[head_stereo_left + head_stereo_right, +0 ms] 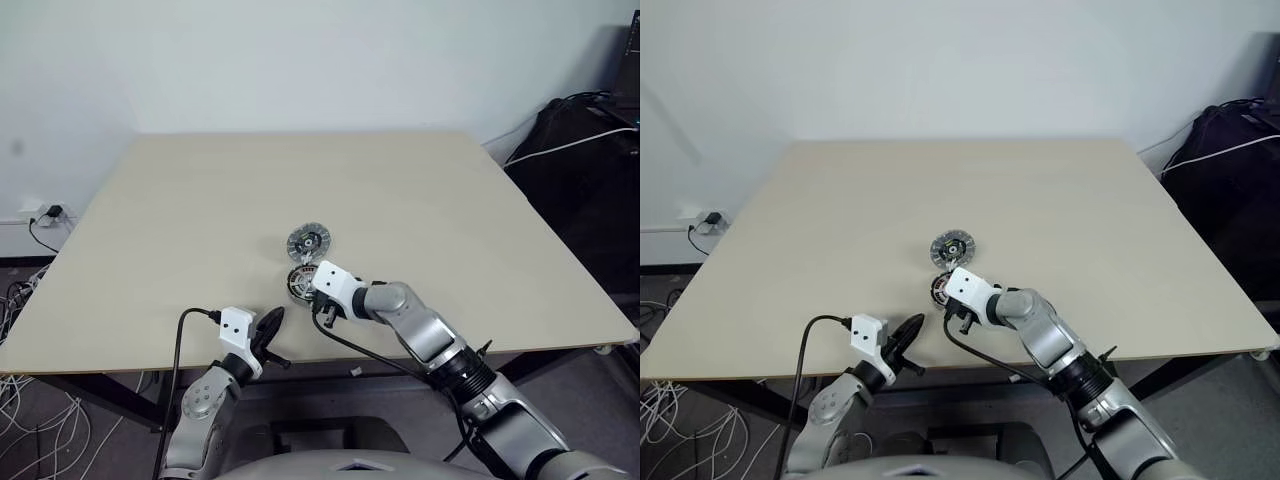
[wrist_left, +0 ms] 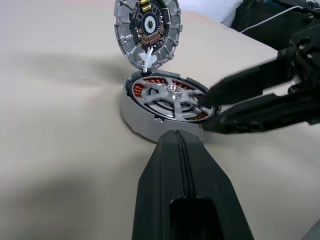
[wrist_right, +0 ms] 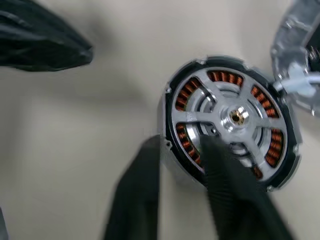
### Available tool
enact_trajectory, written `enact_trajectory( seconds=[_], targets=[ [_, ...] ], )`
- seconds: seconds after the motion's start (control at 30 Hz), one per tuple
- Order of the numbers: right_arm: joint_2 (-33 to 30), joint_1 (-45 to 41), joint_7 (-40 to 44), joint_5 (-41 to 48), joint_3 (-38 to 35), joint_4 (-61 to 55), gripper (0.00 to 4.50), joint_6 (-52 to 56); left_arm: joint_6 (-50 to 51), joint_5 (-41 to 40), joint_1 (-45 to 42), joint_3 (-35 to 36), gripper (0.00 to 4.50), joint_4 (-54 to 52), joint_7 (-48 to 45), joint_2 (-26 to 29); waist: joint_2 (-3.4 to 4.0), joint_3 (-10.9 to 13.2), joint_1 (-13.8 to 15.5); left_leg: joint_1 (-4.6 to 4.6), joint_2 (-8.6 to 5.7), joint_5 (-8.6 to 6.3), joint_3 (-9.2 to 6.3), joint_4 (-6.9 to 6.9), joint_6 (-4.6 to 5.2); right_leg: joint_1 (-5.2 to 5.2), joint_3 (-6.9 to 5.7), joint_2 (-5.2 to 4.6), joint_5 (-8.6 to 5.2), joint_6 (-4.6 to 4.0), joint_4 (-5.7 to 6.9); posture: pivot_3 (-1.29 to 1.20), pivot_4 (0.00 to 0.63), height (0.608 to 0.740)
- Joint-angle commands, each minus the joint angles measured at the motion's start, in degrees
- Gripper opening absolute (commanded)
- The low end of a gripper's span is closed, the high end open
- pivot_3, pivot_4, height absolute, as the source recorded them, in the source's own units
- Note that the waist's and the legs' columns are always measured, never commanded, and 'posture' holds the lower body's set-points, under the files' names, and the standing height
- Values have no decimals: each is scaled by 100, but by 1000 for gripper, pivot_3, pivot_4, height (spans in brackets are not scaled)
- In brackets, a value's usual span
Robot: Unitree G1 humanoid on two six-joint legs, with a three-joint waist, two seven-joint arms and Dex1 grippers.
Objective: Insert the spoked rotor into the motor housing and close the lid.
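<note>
I should first pinch the housing's near rim with my right gripper and turn the motor housing to bring the lid closer from beyond the housing's far rim.
The motor housing sits on the table near its front edge. The spoked rotor lies inside it, with copper windings showing between the spokes. The lid is off the housing, just beyond its far rim, with its dark inner face showing. My right gripper is open at the housing's near rim, one finger outside the wall and the other over the rotor's edge. To the left of the housing, close to the table's front edge, my left gripper is shut and holds nothing.
The tan table stretches bare to the back and both sides. A black cable runs from my left wrist. Dark bags and cables stand off the table at the right.
</note>
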Motion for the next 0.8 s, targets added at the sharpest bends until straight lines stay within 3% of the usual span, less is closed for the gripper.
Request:
enact_trajectory(
  seconds=[0.03, 0.43, 0.8],
  targets=[
    [-115, -353, 346, -160, 135, -19, 2494, -298, 46, -115, -31, -21, 0, -145, -14, -38, -1, 0, 1, 0, 0, 0, 0, 0, 0, 0, 0, 0, 0, 0, 0, 0, 0, 740],
    [-366, -948, 1185, -545, 424, 613, 2494, -912, 176, -130, -35, -50, 0, -234, 20, -70, -3, 1, 3, 0, -2, 1, 1, 0, -2, 1, 0, 0, 1, 1, -1, 0, 0, 740],
    [-132, -1053, 1407, -788, 473, 1202, 2494, -1133, 279, -139, -19, -74, 0, -302, 52, -112, -3, 1, 3, 1, -2, 9, 2, 0, -16, 2, -1, 0, 1, 1, -1, 0, 0, 740]
  ],
)
